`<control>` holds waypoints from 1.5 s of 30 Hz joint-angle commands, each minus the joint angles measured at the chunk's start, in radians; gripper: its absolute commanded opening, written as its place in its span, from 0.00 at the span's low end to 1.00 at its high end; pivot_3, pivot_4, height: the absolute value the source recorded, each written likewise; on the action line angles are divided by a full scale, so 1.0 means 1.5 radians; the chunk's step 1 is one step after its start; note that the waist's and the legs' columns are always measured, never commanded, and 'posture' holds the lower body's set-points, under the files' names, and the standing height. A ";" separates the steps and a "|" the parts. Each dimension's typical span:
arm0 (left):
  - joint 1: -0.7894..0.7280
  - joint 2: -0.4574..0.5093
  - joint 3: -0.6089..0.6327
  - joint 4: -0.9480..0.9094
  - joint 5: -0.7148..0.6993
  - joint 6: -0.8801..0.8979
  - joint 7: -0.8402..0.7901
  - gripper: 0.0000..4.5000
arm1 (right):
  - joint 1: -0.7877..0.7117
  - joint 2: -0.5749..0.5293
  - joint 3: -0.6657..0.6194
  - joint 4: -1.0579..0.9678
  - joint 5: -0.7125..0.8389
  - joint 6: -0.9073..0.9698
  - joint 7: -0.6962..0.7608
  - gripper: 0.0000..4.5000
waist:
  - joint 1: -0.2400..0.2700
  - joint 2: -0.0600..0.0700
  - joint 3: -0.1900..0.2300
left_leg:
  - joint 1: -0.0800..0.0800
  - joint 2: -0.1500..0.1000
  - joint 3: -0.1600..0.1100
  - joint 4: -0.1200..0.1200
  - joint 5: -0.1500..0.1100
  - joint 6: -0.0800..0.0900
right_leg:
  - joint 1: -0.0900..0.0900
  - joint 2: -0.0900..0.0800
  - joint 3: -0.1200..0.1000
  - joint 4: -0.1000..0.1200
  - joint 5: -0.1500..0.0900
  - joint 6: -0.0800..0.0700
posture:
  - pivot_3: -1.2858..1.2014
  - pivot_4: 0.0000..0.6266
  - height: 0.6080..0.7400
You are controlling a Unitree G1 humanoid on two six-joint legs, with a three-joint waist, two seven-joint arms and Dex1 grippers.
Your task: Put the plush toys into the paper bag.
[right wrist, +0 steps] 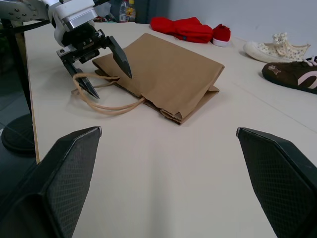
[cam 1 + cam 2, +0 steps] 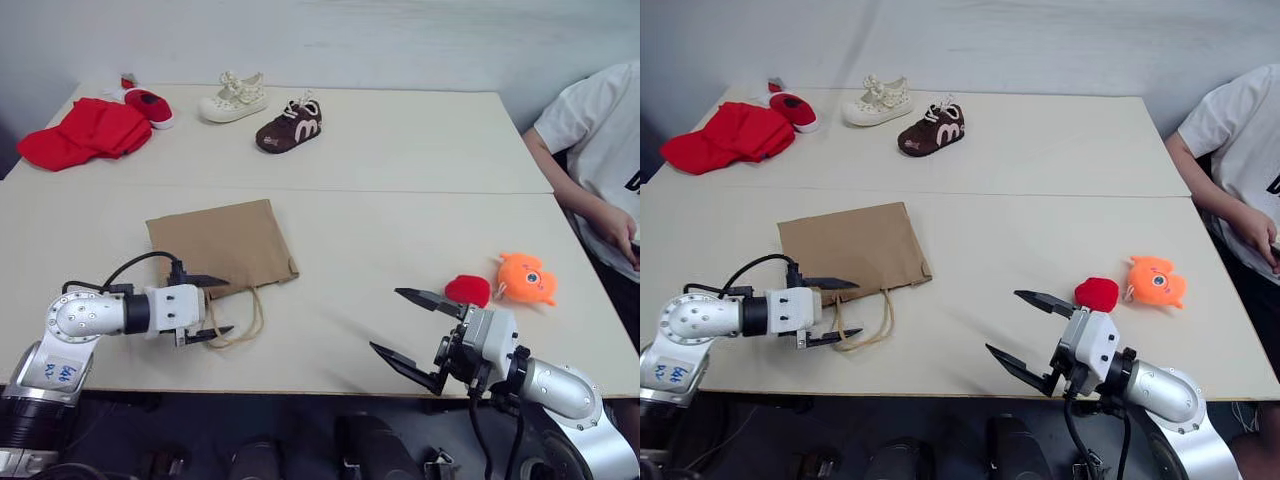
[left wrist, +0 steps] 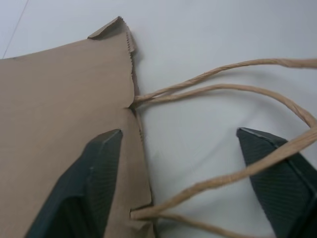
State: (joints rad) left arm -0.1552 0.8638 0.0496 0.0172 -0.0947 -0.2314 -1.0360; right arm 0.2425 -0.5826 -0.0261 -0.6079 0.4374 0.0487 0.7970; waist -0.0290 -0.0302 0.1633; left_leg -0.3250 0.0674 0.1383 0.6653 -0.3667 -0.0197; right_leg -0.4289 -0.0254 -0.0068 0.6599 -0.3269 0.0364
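The cords [image 2: 258, 314] come out of the bag as separate loops. The paper bag's opening [image 2: 250, 288] should open wide and the other handle should droop when I lift one cord handle.
The brown paper bag [image 2: 220, 245] lies flat on the table, its two cord handles [image 2: 243, 318] trailing toward the front edge. My left gripper [image 2: 222, 306] stands open at the bag's mouth, one finger [image 3: 94, 188] over the paper and the other with its tip inside a handle loop [image 3: 223, 94], one cord crossing that finger. A red plush toy [image 2: 467, 290] and an orange plush toy [image 2: 527, 279] sit side by side at the front right. My right gripper [image 2: 388, 320] is open and empty, just left of the red toy, pointing toward the bag [image 1: 168, 74].
At the back left lie a red cloth heap [image 2: 85, 132] and a small red shoe [image 2: 150, 105]; a cream shoe [image 2: 233, 98] and a brown shoe [image 2: 290, 127] sit behind the bag. A person in a white shirt [image 2: 600, 150] sits at the right edge.
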 commanded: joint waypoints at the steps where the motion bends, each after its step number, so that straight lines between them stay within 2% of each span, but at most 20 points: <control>1: -0.024 -0.009 -0.001 0.009 -0.010 -0.014 0.005 0.59 | 0.003 -0.003 -0.012 -0.010 -0.009 -0.020 0.004 1.00 | 0.000 0.000 0.000 | 0.000 0.000 0.000 0.000 0.000 0.000 | 0.000 0.000 0.000 0.000 0.000 0.000 | 0.52 0.24 1.00; 4: -0.060 -0.043 -0.014 0.005 -0.039 0.010 0.000 0.38 | 0.001 -0.002 -0.007 0.005 -0.017 -0.021 0.007 1.00 | 0.003 0.000 0.000 | 0.001 0.000 0.000 0.000 0.000 0.000 | 0.001 0.000 0.000 0.001 0.000 0.000 | 0.52 0.24 1.00; 9: -0.141 -0.125 -0.026 -0.052 -0.149 0.113 -0.009 0.01 | -0.033 0.012 -0.001 0.020 -0.016 -0.008 -0.006 1.00 | 0.005 -0.001 0.000 | 0.000 0.000 0.000 0.002 0.000 0.000 | 0.001 0.000 0.000 0.001 0.000 0.001 | 0.52 0.24 1.00; 10: -0.151 -0.133 -0.029 -0.058 -0.158 0.126 -0.011 0.01 | -0.041 0.014 0.000 0.022 -0.015 -0.002 -0.009 1.00 | 0.004 -0.001 0.000 | 0.000 -0.001 0.000 0.002 0.000 0.000 | 0.001 0.000 0.001 0.001 0.000 0.001 | 0.52 0.24 1.00; 13: -0.192 -0.164 -0.035 -0.080 -0.196 0.189 0.002 0.00 | -0.076 0.025 0.011 0.026 -0.005 0.039 -0.029 0.87 | 0.001 0.000 0.000 | 0.001 -0.001 0.001 0.002 0.000 0.000 | 0.001 0.000 0.001 0.001 0.000 0.001 | 0.52 0.24 1.00; 17: -0.266 -0.225 -0.046 -0.100 -0.251 0.299 0.043 0.00 | -0.144 0.042 0.077 0.020 -0.007 0.113 -0.041 0.56 | 0.001 0.000 0.000 | 0.001 0.000 0.001 0.002 0.001 -0.001 | 0.000 0.001 0.002 0.002 0.000 0.001 | 0.52 0.24 1.00; 24: -0.325 -0.280 -0.060 -0.090 -0.276 0.408 0.075 0.00 | -0.229 0.072 0.128 0.072 -0.066 0.142 -0.077 0.02 | 0.001 0.000 0.000 | 0.001 -0.001 0.001 0.003 0.001 -0.001 | 0.000 0.001 0.002 0.002 0.001 0.001 | 0.52 0.24 1.00; 30: -0.343 -0.326 -0.063 -0.106 -0.318 0.492 0.095 0.00 | -0.346 0.169 0.214 0.228 -0.155 0.123 -0.113 0.01 | 0.000 0.000 0.000 | 0.001 0.000 0.002 0.003 0.001 -0.001 | 0.000 0.001 0.002 0.003 0.001 0.001 | 0.52 0.24 1.00; 35: -0.351 -0.349 -0.045 -0.118 -0.354 0.537 0.116 0.00 | -0.410 0.243 0.248 0.352 -0.194 0.077 -0.116 0.01 | -0.001 0.000 0.000 | 0.000 0.000 0.002 0.005 0.001 -0.001 | -0.001 0.001 0.002 0.003 0.001 0.001 | 0.52 0.24 1.00; 40: -0.353 -0.363 -0.007 -0.129 -0.409 0.578 0.144 0.00 | -0.450 0.286 0.263 0.459 -0.223 0.025 -0.109 0.01 | -0.002 0.000 0.000 | -0.001 0.000 0.001 0.006 0.001 -0.001 | -0.001 0.001 0.002 0.003 0.001 0.001 | 0.52 0.24 1.00; 45: -0.366 -0.389 0.077 -0.128 -0.514 0.637 0.213 0.00 | -0.470 0.311 0.272 0.568 -0.250 -0.040 -0.099 0.01 | -0.002 0.000 0.000 | -0.001 0.000 0.000 0.007 0.001 -0.001 | -0.001 0.000 0.001 0.003 0.001 0.001 | 0.52 0.24 1.00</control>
State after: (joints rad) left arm -0.6673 0.2837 0.1094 -0.1454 -0.7961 0.7048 -0.7522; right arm -0.4577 -0.1321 0.3836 0.2185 0.0673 0.0356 0.6401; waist -0.0320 -0.0304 0.1637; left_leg -0.3274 0.0679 0.1385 0.6758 -0.3653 -0.0211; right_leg -0.4302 -0.0250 -0.0047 0.6652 -0.3260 0.0380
